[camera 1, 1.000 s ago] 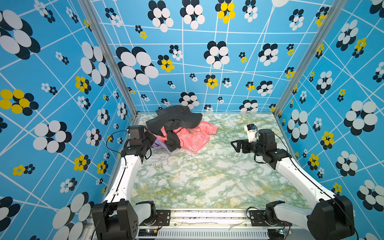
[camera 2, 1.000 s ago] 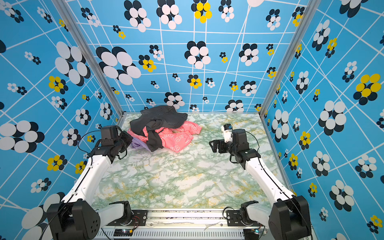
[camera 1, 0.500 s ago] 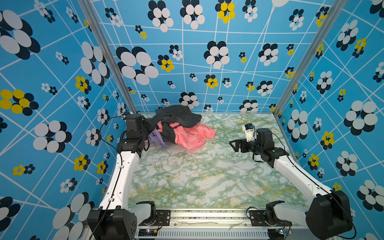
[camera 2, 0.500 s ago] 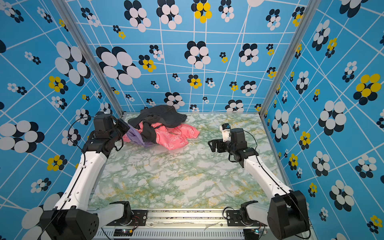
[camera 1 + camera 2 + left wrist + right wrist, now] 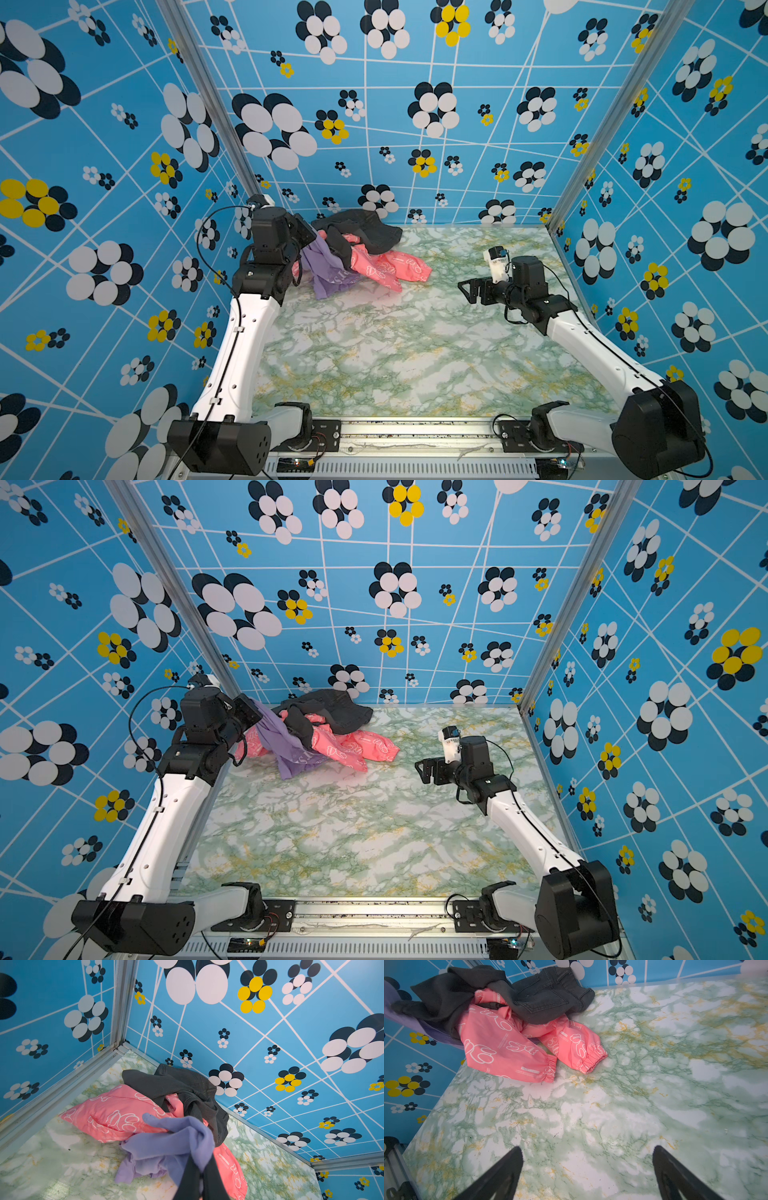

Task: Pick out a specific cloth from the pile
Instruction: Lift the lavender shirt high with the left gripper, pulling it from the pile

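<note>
My left gripper should keep drawing the cloth from the pile until it hangs over the open marble (image 5: 444, 273), since its fingers pinch only the lavender cloth's upper end (image 5: 316, 249).
The pile lies at the back left of the marble table (image 5: 374, 353): a dark grey-black garment (image 5: 365, 232) (image 5: 176, 1084) rests on a coral-pink one with white print (image 5: 386, 266) (image 5: 500, 1043). The lavender cloth (image 5: 328, 270) (image 5: 286, 746) (image 5: 166, 1142) hangs from my left gripper (image 5: 309, 237) (image 5: 200, 1178), which is shut on its upper end and raised above the table. The cloth's lower part still drapes on the table beside the pink garment. A dark sleeve lies across the cloth. My right gripper (image 5: 467, 289) (image 5: 586, 1159) hovers open and empty at the right.
Blue flowered walls enclose the table on three sides, and the pile sits close to the back-left corner post (image 5: 118, 1022). Bare marble (image 5: 633, 1084) stretches between the pile and my right gripper. The arm bases (image 5: 415, 432) stand along the front edge.
My left gripper has risen with the lavender cloth, pulling more of it out from under the dark garment. The right arm has barely moved.
</note>
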